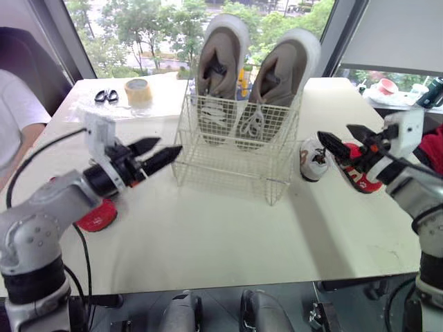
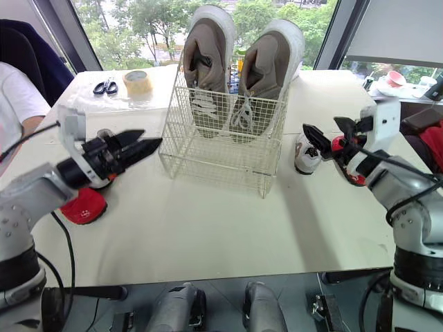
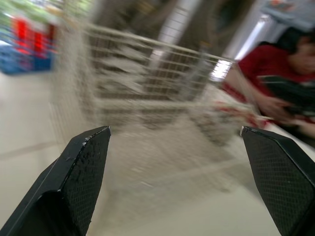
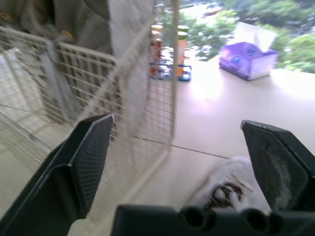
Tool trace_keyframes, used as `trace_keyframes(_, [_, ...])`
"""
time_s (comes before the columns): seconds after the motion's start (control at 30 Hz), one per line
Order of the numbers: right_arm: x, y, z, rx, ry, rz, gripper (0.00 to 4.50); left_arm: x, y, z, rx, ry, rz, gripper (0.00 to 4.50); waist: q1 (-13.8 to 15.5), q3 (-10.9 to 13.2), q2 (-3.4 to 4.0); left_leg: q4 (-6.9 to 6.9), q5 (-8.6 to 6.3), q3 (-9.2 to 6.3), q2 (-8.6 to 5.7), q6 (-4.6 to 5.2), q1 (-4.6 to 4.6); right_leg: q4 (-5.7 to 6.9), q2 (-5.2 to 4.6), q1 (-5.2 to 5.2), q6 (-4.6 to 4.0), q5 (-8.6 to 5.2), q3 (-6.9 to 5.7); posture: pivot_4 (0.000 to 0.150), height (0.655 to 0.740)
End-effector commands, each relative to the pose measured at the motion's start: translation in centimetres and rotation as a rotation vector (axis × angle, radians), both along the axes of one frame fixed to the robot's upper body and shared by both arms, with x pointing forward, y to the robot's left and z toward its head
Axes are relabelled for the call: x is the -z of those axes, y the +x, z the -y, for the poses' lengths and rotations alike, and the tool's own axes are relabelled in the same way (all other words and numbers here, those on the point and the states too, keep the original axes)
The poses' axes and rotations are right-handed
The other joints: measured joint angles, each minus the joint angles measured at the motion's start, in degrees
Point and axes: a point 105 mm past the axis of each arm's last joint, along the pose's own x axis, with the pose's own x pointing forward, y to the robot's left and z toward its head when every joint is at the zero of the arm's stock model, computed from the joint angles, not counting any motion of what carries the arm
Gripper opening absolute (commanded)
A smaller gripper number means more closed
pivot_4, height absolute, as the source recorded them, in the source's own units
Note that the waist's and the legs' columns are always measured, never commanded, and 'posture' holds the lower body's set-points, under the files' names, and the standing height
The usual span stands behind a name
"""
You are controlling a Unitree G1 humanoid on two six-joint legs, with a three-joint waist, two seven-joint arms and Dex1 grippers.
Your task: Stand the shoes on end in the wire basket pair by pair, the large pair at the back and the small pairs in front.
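Note:
Brown laces (image 4: 227,192) are bunched up at the opening of the small white shoe (image 1: 313,160). A loop will hang out when I stand the shoe on end in the basket.
A white wire basket (image 1: 232,155) stands mid-table. Two large tan shoes (image 1: 220,69) (image 1: 280,79) stand on end side by side at its back; its front part holds nothing. A small white shoe (image 1: 313,159) lies just right of the basket, and a small red shoe (image 1: 363,174) lies farther right. Another red shoe (image 1: 97,216) lies on the left under my left arm. My left gripper (image 1: 169,146) is open, its tips close to the basket's left front corner. My right gripper (image 1: 334,131) is open and hovers above and just right of the white shoe (image 4: 231,182).
A tape roll (image 1: 138,91) and scissors (image 1: 106,96) lie at the table's far left. A person in a white sleeve (image 1: 17,114) sits at the left edge. A purple tissue box (image 4: 248,61) stands on the table beyond the basket. Bare tabletop (image 1: 228,235) lies in front of the basket.

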Motion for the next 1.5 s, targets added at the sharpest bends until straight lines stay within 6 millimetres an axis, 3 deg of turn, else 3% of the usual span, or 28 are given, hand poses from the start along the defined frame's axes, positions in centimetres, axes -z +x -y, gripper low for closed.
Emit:
trace_keyframes(0.03, [0.8,0.0,0.6,0.160,0.039,0.061,4.50,1.2,-3.0,1.9,0.112,0.051,-0.021,4.34,-0.36,-0.02,0.01,-0.03,-0.06,0.00,0.00,0.10,0.11,-0.02,0.03,0.09,-0.01,0.00,0.01,0.150,0.7400])
trace_keyframes(0.23, [6.4,-0.3,-0.7,0.283,0.044,-0.050,4.50,3.9,-6.1,3.8,0.202,0.132,-0.089,4.34,-1.28,-0.13,0.28,-0.11,-0.09,-0.04,0.02,0.12,0.29,0.02,0.06,0.24,-0.30,-0.18,0.01,0.150,0.7400])
trace_keyframes(0.33, [7.9,0.0,-1.5,0.303,0.083,-0.081,4.50,4.8,-6.9,4.2,0.223,0.173,-0.105,4.34,-1.34,-0.19,0.41,-0.12,-0.09,-0.03,0.01,0.12,0.30,0.00,0.07,0.24,-0.33,-0.20,0.02,0.150,0.7400])
trace_keyframes(0.47, [10.2,1.5,-2.6,0.317,0.132,-0.135,4.50,4.8,-6.6,3.9,0.225,0.186,-0.104,4.34,-1.37,-0.25,0.49,-0.12,-0.10,-0.04,0.01,0.13,0.31,0.00,0.10,0.24,-0.41,-0.24,0.01,0.150,0.7400])
trace_keyframes(0.6, [11.9,3.3,-2.1,0.374,0.137,-0.160,4.50,4.8,-6.2,4.0,0.236,0.204,-0.094,4.34,-1.36,-0.28,0.58,-0.12,-0.11,-0.05,-0.02,0.15,0.30,-0.03,0.08,0.24,-0.50,-0.30,0.01,0.150,0.7400])
trace_keyframes(0.8, [12.9,6.1,-0.7,0.459,0.143,-0.150,4.50,4.9,-5.8,4.3,0.241,0.218,-0.083,4.34,-1.79,-0.29,0.62,-0.15,-0.11,-0.04,-0.04,0.14,0.30,-0.04,0.12,0.23,-0.49,-0.30,0.02,0.150,0.7400])
trace_keyframes(1.07, [13.0,9.8,-1.9,0.425,0.184,-0.136,4.50,5.3,-5.7,4.7,0.242,0.240,-0.078,4.34,-2.97,-0.29,0.62,-0.18,-0.10,-0.06,-0.03,0.14,0.31,-0.04,0.16,0.25,-0.47,-0.29,0.01,0.150,0.7400])
trace_keyframes(1.2, [13.1,10.2,-1.9,0.424,0.167,-0.127,2.62,5.3,-5.5,4.4,0.221,0.241,-0.076,4.50,-2.97,-0.29,0.61,-0.18,-0.09,-0.06,-0.01,0.12,0.32,-0.04,0.17,0.26,-0.47,-0.29,0.01,0.150,0.7400])
trace_keyframes(1.3, [13.0,10.0,-1.5,0.435,0.170,-0.115,1.62,5.2,-5.7,4.4,0.228,0.235,-0.080,4.50,-3.03,-0.30,0.62,-0.18,-0.09,-0.05,0.02,0.13,0.38,-0.04,0.15,0.34,-0.47,-0.29,0.02,0.150,0.7400])
trace_keyframes(1.4, [9.9,9.9,-0.4,0.459,0.123,0.014,1.47,4.1,-5.9,4.2,0.257,0.160,-0.102,4.50,-2.88,-0.29,0.64,-0.18,-0.09,-0.07,0.06,0.12,0.40,-0.04,0.14,0.36,-0.47,-0.29,0.02,0.150,0.7400])
trace_keyframes(1.5, [2.1,9.1,1.1,0.486,0.036,0.290,1.47,1.9,-5.9,2.9,0.292,0.064,-0.126,4.50,-2.61,-0.12,0.92,-0.18,-0.09,-0.08,0.06,0.12,0.30,-0.03,0.06,0.24,-0.46,-0.30,0.02,0.150,0.7400])
